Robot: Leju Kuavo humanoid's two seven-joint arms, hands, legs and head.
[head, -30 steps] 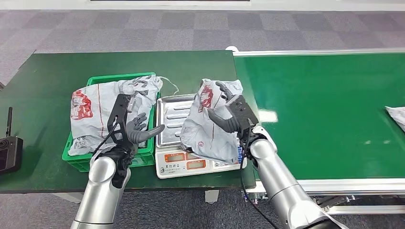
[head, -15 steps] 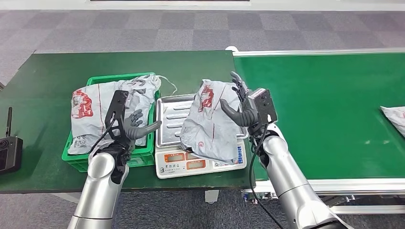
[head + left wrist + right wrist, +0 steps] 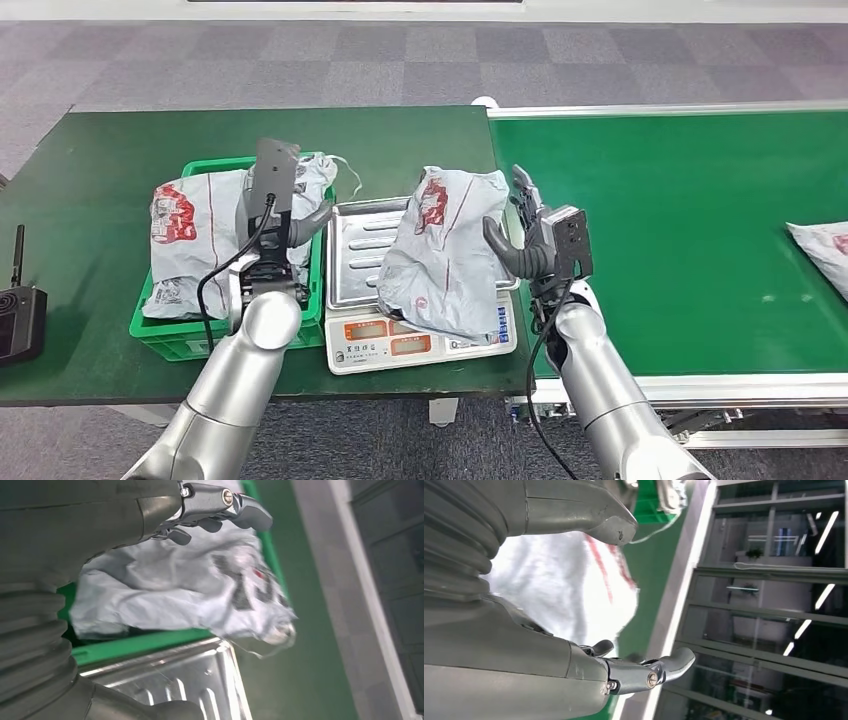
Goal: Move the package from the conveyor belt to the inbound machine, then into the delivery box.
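I expect the grey package (image 3: 445, 245) to bunch up in my left gripper when I lift it, because its near end (image 3: 425, 303) hangs down wrinkled over the steel tray's edge.
A grey plastic package (image 3: 440, 250) with red print lies on the steel tray of the weighing machine (image 3: 420, 345), hanging over the tray's front right. In the right wrist view the same package (image 3: 564, 590) looks pale. My right hand (image 3: 525, 235) hovers close by its right edge, fingers (image 3: 649, 672) spread and holding nothing. My left hand (image 3: 285, 225) is raised over the right rim of the green delivery box (image 3: 165, 335), fingers (image 3: 225, 505) apart and empty. A second grey package (image 3: 200, 235) fills that box, also visible as the boxed package (image 3: 200, 590) in the left wrist view.
Another grey package (image 3: 820, 245) lies on the green conveyor belt (image 3: 680, 220) at the far right edge. A black handheld device (image 3: 20, 320) sits at the table's left edge. The bare steel tray (image 3: 190, 680) lies between box and package.
My right hand has released the package and drawn back to the right with fingers spread. My left hand has risen and moved forward over the box's right rim. The belt package has slid left.
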